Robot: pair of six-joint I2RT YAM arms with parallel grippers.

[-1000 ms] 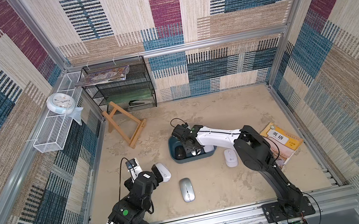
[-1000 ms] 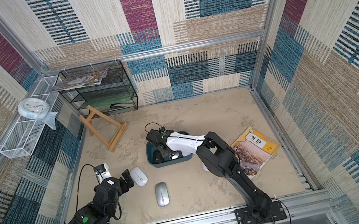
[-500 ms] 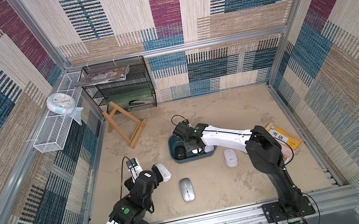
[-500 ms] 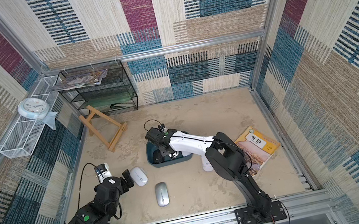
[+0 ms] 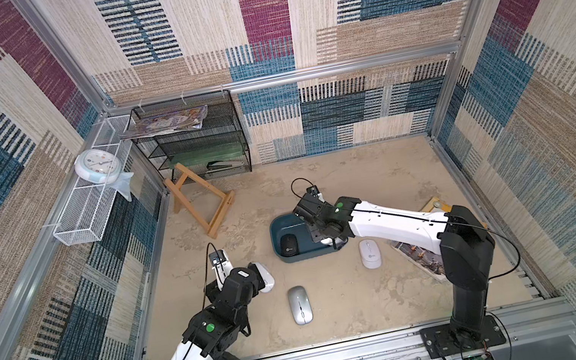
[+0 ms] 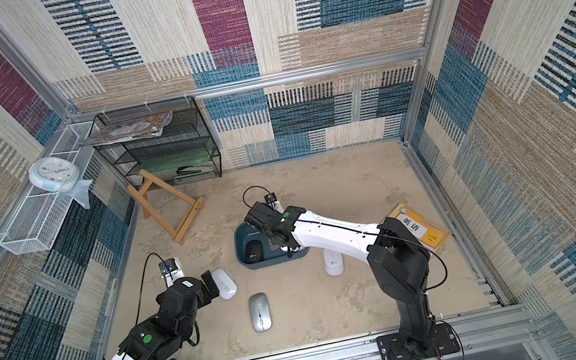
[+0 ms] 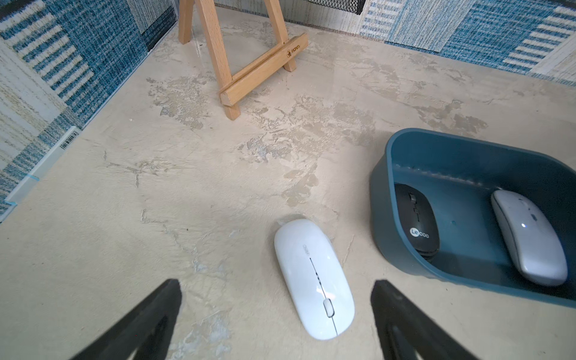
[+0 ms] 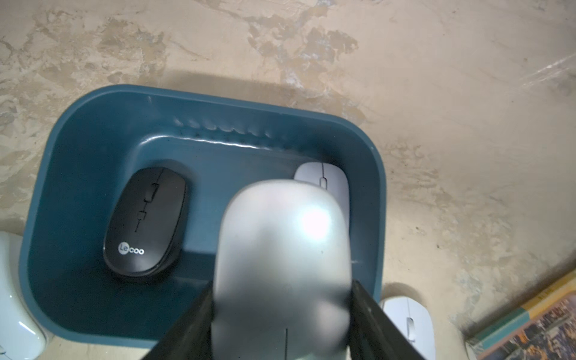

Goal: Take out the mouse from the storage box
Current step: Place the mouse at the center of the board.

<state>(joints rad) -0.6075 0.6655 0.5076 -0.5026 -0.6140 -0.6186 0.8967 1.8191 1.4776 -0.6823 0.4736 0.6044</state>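
Note:
The silver-grey mouse [image 8: 282, 258] is hanging above the storage box. My right gripper keeps going to the open floor [image 8: 441, 201] between the storage box and book and lets go of the mouse there.
The dark teal storage box [image 5: 277, 235] [image 6: 242, 242] stands mid-floor. My right gripper [image 8: 282, 311] [image 5: 322, 237] hangs above its right half, shut on a silver-grey mouse [image 8: 280, 249] clear of the box floor. In both top views my wrist hides most of that mouse. Inside the box lie a black mouse [image 8: 146, 221] [image 5: 288, 245] [image 7: 416, 218] and a white mouse [image 8: 330, 180] [image 7: 530, 237] by the right wall. My left gripper [image 7: 276, 285] [image 5: 255, 275] is open, well above the floor left of the box, with another white mouse [image 7: 313, 277] on the floor below its fingers, untouched.
A silver mouse [image 5: 299, 304] lies on the floor in front of the box. A white mouse [image 5: 370, 253] lies to its right, with a book [image 6: 421, 227] beyond it. A wooden easel [image 5: 202, 204] and a black mesh rack [image 5: 191, 142] stand at the back left.
My right arm's elbow has swung to the right and its gripper has shifted slightly right over the box, still shut on the mouse. The left arm has moved slightly to the right.

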